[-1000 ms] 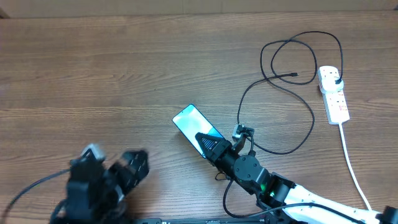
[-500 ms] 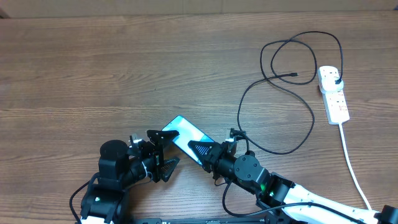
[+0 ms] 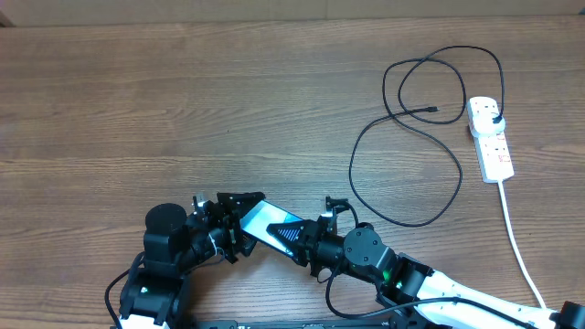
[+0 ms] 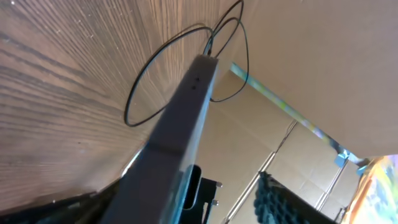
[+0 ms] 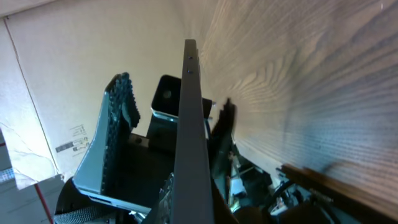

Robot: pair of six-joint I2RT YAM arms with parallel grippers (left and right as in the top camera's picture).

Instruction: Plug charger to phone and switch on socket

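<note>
My left gripper should take the phone so that my right gripper, now holding the phone's end [image 3: 290, 220] facing the charger connector, will be free to fetch the connector [image 3: 431, 110].
The phone [image 3: 271, 225], with its light-blue screen facing up, is held up off the table at the front, nearly flat. My right gripper [image 3: 302, 239] is shut on its right end; the right wrist view shows the phone edge-on [image 5: 189, 124]. My left gripper [image 3: 239, 221] has its jaws spread on either side of the phone's left end, and the phone [image 4: 180, 137] runs between them. The charger cable [image 3: 407, 137] lies in loops at the right, its connector tip [image 3: 435, 111] free on the table and its plug [image 3: 494, 118] in the white socket strip [image 3: 491, 142].
The strip's thick white cord [image 3: 516, 239] runs down the right side toward the front edge. The black cable loops also show in the left wrist view [image 4: 143, 87]. Bare wooden table [image 3: 183, 100] fills the left and back.
My right gripper carried the phone left and kept its screen facing up. My left arm came up from the front left and now has its jaws around the phone's end.
</note>
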